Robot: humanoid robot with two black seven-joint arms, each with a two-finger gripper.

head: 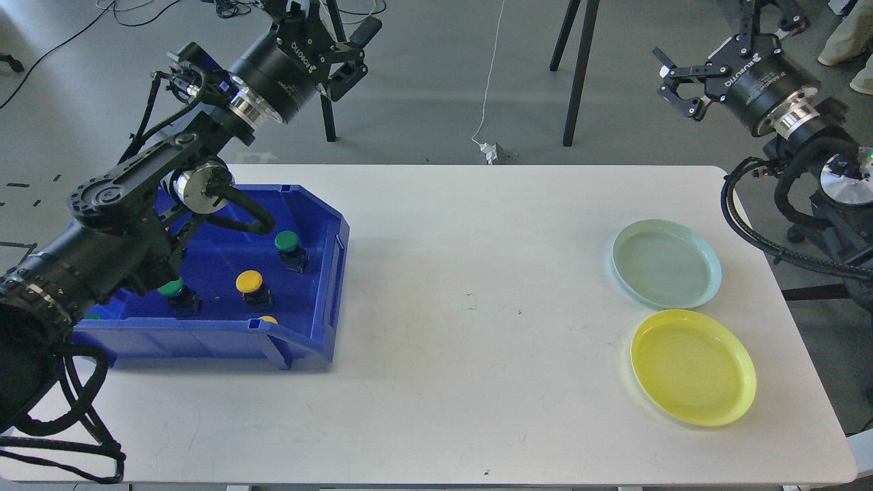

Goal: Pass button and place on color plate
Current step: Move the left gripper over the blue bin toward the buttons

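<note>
A black body (pixel 259 298) can be seen under the yellow cap (pixel 249 281), so the button will come up in one piece, its body sticking out past the robot's left gripper, when the robot lifts the button.
Several buttons lie in a blue bin (pixel 204 341) at the table's left: a green button (pixel 286 241), a yellow button (pixel 249 281), and another green button (pixel 170 288) half under my left arm. A further yellow cap (pixel 268 319) peeks over the bin's front wall. At the table's right sit a pale green plate (pixel 665 262) and, nearer to me, a yellow plate (pixel 692 367), both empty. My left gripper (pixel 358 53) hangs open and empty, high behind the bin. My right gripper (pixel 672 85) is open and empty, raised beyond the table's far right corner.
The white table (pixel 470 300) stretches bare between bin and plates. Black tripod legs (pixel 580 68) and a white cable with a plug (pixel 487 146) stand on the floor behind the far edge. My right arm's cables (pixel 757 232) hang by the right edge.
</note>
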